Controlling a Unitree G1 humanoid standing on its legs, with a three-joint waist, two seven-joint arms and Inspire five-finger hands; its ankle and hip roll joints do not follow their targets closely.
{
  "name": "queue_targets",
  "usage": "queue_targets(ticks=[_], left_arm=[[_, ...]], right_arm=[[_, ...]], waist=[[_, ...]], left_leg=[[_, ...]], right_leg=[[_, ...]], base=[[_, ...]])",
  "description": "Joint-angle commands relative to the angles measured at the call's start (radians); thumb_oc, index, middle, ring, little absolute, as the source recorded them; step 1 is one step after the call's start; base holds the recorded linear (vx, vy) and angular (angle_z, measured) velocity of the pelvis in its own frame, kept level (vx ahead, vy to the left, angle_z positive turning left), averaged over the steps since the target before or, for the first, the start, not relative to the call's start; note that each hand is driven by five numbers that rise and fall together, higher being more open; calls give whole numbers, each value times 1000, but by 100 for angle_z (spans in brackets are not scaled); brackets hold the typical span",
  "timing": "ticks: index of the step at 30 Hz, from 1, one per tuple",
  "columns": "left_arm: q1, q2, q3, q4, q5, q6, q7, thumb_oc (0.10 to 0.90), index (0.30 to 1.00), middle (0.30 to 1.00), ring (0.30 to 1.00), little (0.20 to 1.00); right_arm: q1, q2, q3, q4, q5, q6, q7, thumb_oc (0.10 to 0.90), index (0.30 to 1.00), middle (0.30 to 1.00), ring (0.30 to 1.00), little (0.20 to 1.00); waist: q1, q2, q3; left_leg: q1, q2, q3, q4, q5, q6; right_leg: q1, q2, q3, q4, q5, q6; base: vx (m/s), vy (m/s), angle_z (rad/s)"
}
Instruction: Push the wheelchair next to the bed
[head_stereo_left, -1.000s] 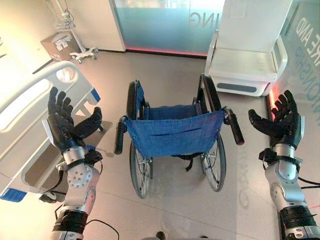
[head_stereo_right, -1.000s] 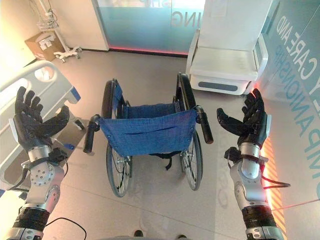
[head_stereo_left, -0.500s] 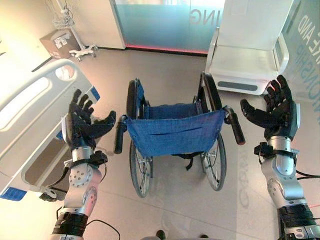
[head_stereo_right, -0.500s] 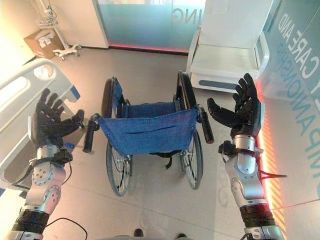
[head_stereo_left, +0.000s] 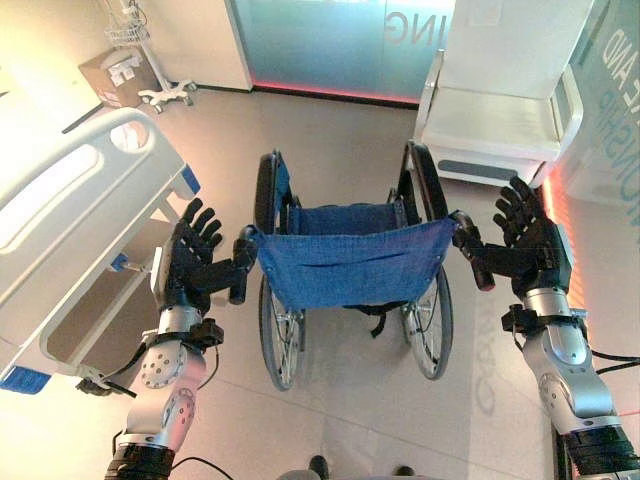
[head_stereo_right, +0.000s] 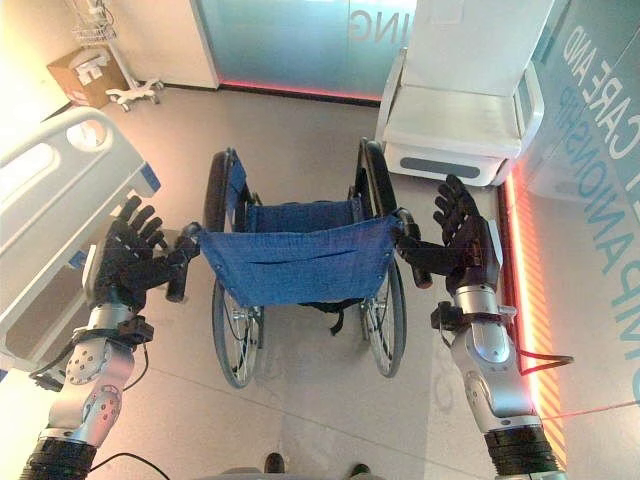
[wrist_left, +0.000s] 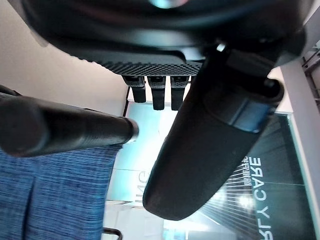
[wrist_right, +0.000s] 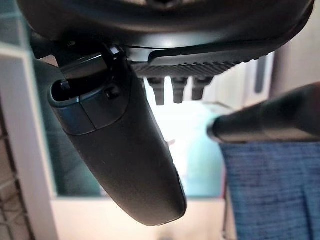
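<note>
The wheelchair (head_stereo_left: 347, 219) will stay spread open and roll as one piece when I push, because the blue cloth back (head_stereo_left: 355, 265) is stretched wide between the push handles.
The wheelchair (head_stereo_left: 348, 265), with a blue cloth back and black wheels, stands in the middle of the floor, its back towards me. My left hand (head_stereo_left: 185, 270) is open just outside its black left push handle (head_stereo_left: 240, 268), thumb reaching to the grip. In the left wrist view that handle (wrist_left: 60, 132) lies to the left of the straight fingers and the thumb (wrist_left: 215, 140). My right hand (head_stereo_left: 530, 250) is open beside the right push handle (head_stereo_left: 472, 255), thumb at the grip; the right wrist view shows the handle (wrist_right: 275, 120) beside the thumb (wrist_right: 125, 150). The white bed (head_stereo_left: 60, 200) stands at the left.
A white padded chair (head_stereo_left: 500, 120) stands at the back right, close behind the wheelchair's right front. A cardboard box (head_stereo_left: 118, 75) and a wheeled stand base (head_stereo_left: 165, 97) sit at the back left. A glass partition (head_stereo_left: 330, 40) closes the far side.
Both hands have come inward, the left one also down, from out at the sides to the wheelchair's push handles. The wheelchair has not moved.
</note>
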Motion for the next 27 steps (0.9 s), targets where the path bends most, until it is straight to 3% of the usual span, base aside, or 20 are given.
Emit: queue_targets(ticks=[1,17,27], left_arm=[[-32,100,67,-123,65,-52,-17,800,900,900,900,900],[-43,157,46,-67,144,54,10,800,900,900,900,900],[-130,192,-18,47,134,144,27,800,900,900,900,900]], right_arm=[[-46,-88,-26,-127,-62,-37,55,800,900,900,900,900],[-55,-144,23,-46,-118,81,78,800,900,900,900,900],[-164,-181,110,53,-128,168,68,800,900,900,900,900]], waist=[[5,-38,-52],[9,-40,-49],[13,-43,-53]], left_leg=[[-14,-24,44,33,-45,-12],[-17,-26,44,33,-40,-15],[-13,-29,39,37,-39,-15]], right_leg=[[-55,-28,2,85,-8,13],[-56,-30,-8,84,-2,18],[-48,-32,-10,80,2,20]], base=[[0,0,0],[0,0,0],[0,0,0]])
